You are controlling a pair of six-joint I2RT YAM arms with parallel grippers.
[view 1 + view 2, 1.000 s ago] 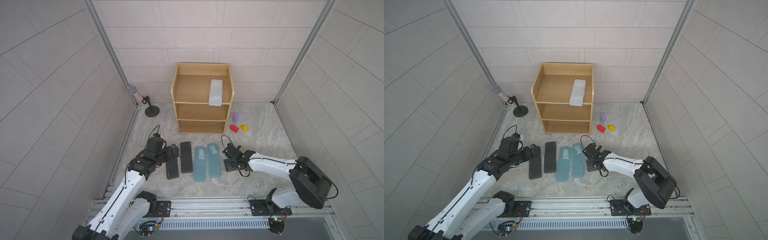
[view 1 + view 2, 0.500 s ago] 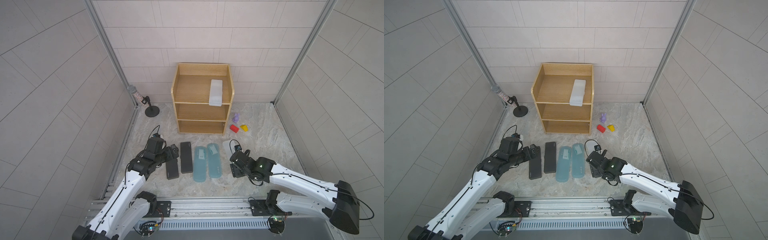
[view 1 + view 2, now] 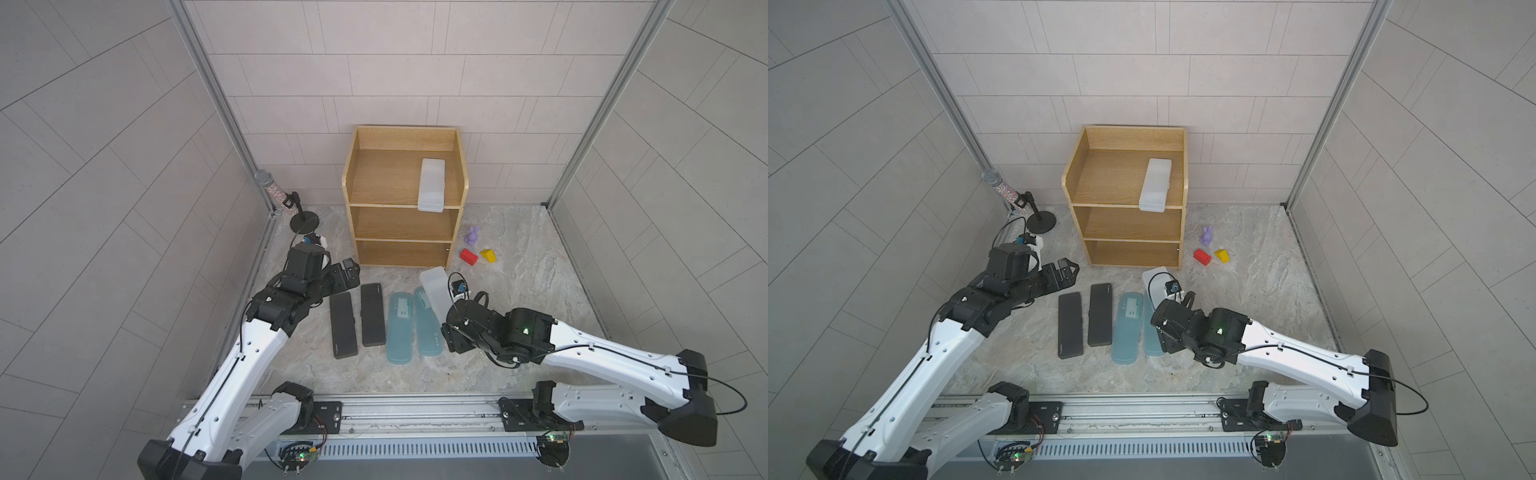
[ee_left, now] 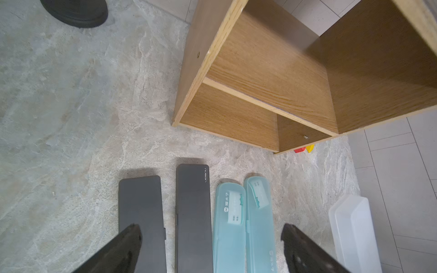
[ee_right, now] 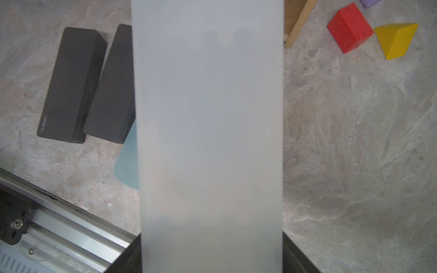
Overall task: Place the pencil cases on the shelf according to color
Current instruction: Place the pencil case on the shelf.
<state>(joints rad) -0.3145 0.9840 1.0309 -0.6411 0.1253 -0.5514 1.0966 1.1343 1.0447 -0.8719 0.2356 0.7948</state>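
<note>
The top level (image 3: 391,179) is open beside the shelved white case (image 3: 432,184), so my right gripper keeps moving the held white case, far end first, until it rests there.
My right gripper (image 5: 211,260) is shut on a frosted white pencil case (image 3: 434,289), holding its near end so it tilts up above the floor by the right teal case (image 3: 428,328). That case (image 5: 210,118) fills the right wrist view. On the floor lie two black cases (image 3: 343,325) (image 3: 372,314) and a second teal one (image 3: 399,328). Another white case (image 3: 432,185) lies on the top level of the wooden shelf (image 3: 382,174). My left gripper (image 3: 351,272) hovers open and empty over the far ends of the black cases (image 4: 139,205).
A microphone on a round stand (image 3: 282,199) sits left of the shelf. To the shelf's right are a purple rabbit (image 3: 472,235), a red block (image 3: 468,257) and a yellow block (image 3: 488,255). A metal rail (image 3: 415,411) runs along the front, and tiled walls close in both sides.
My right arm has drawn back toward the front and raised the white case off the floor, its far end now tilted up. The left arm has moved a little toward the shelf.
</note>
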